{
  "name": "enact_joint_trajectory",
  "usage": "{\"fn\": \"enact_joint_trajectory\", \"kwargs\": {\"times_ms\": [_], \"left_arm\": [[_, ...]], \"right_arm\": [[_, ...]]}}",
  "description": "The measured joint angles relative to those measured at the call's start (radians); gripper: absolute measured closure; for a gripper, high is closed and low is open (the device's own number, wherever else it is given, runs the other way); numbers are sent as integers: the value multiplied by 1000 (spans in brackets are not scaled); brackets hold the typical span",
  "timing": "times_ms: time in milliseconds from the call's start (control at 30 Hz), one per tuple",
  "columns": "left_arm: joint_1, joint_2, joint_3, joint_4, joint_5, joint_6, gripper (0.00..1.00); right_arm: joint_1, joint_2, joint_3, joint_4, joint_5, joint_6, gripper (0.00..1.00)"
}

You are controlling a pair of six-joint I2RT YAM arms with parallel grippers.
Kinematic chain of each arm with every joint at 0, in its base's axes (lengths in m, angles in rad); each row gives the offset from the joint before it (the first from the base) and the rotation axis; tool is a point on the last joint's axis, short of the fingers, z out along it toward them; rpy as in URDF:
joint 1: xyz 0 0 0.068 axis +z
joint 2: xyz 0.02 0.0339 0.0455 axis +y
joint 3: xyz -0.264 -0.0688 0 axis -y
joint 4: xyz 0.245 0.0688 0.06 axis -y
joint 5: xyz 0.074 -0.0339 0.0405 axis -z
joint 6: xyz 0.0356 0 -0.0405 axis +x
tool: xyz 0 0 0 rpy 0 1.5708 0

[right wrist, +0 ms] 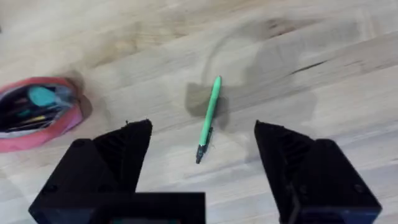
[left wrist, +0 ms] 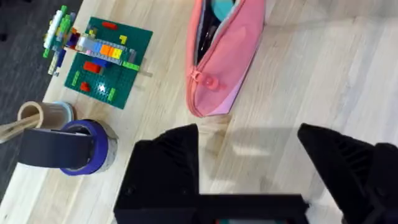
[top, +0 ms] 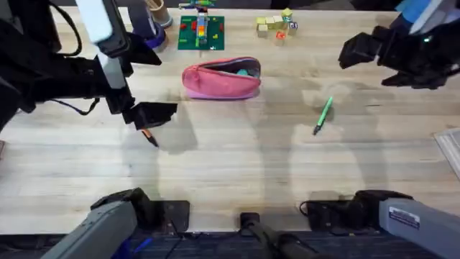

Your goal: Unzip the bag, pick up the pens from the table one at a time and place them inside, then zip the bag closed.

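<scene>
The green pen (top: 323,116) is shorter than the pink bag's opening (top: 231,67), so I expect the green pen to come to rest all the way inside when I lower it in.
The pink bag (top: 220,80) lies unzipped on the table (top: 237,165), its dark inside showing a teal object; it also shows in the left wrist view (left wrist: 224,59) and the right wrist view (right wrist: 38,114). An orange pen (top: 149,137) with a dark tip pokes out from under my left gripper (top: 158,114), which hovers left of the bag. That gripper (left wrist: 247,134) is open with bare wood between its fingers. The green pen (top: 323,115) lies right of the bag. My right gripper (top: 352,54) is raised at the far right, open (right wrist: 202,127), with the green pen (right wrist: 208,115) below it.
A green brick plate (top: 201,32) with coloured bricks stands behind the bag. Tape rolls (left wrist: 74,146) sit at the back left, and small wooden blocks (top: 277,26) at the back centre. A pale object (top: 449,147) lies at the right edge.
</scene>
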State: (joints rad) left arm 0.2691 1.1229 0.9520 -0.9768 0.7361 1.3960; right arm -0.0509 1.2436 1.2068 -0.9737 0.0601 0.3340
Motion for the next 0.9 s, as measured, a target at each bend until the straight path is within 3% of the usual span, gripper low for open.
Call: {"fn": "enact_joint_trajectory", "kwargs": {"times_ms": [400,900], "left_arm": [[0,0,0,0,0,0,8],[0,0,0,0,0,0,8]], "right_arm": [[0,216,-15,31,-19,26,5],[0,233,-290,320,-46,60,4]]}}
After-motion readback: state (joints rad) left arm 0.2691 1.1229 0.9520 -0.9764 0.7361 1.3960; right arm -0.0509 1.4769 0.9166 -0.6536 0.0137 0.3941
